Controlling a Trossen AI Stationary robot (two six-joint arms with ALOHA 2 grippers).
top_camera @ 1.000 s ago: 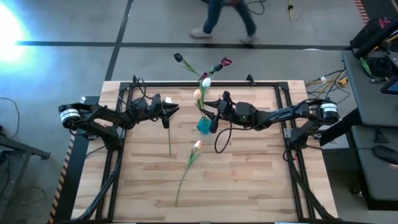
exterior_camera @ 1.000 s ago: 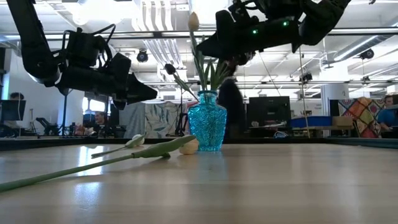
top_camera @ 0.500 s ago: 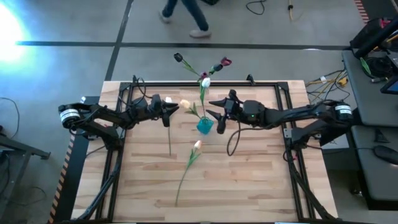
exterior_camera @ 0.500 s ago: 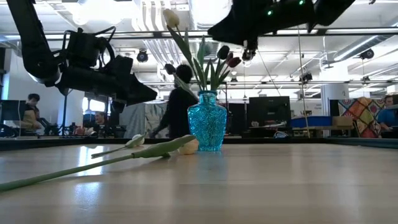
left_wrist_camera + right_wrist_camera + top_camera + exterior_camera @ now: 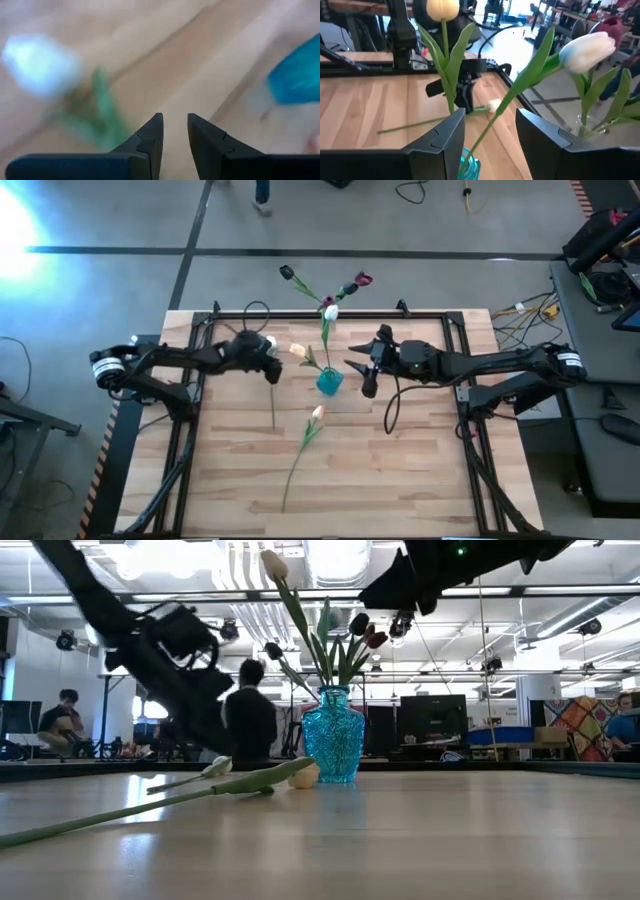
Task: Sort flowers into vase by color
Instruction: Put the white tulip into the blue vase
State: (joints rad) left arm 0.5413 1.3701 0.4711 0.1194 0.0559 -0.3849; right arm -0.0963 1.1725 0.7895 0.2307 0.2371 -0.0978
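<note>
The fingers of my left gripper are pointing at wood next to the lying white tulip, so next I open them, move over and close them on its leafy stem.
A blue glass vase stands mid-table. It holds a peach-cream tulip and a white one; the dark maroon ones stand in a clear vase behind it. A white tulip and a peach tulip lie flat on the table. My left gripper tips down over the lying white tulip's head end, fingers a little apart. My right gripper hovers open just right of the vase, with the vase's stems between its fingers in its wrist view.
Black frame rails run along the table's left, right and far sides. The lying peach tulip's stem stretches toward the near edge. Behind the table people show in the low view, and cables lie on the floor at the right.
My right gripper has drawn back from over the vase toward the table's right edge. The peach-cream tulip's head has swung toward the left in the vase. My left gripper has tipped downward toward the white tulip lying on the table.
</note>
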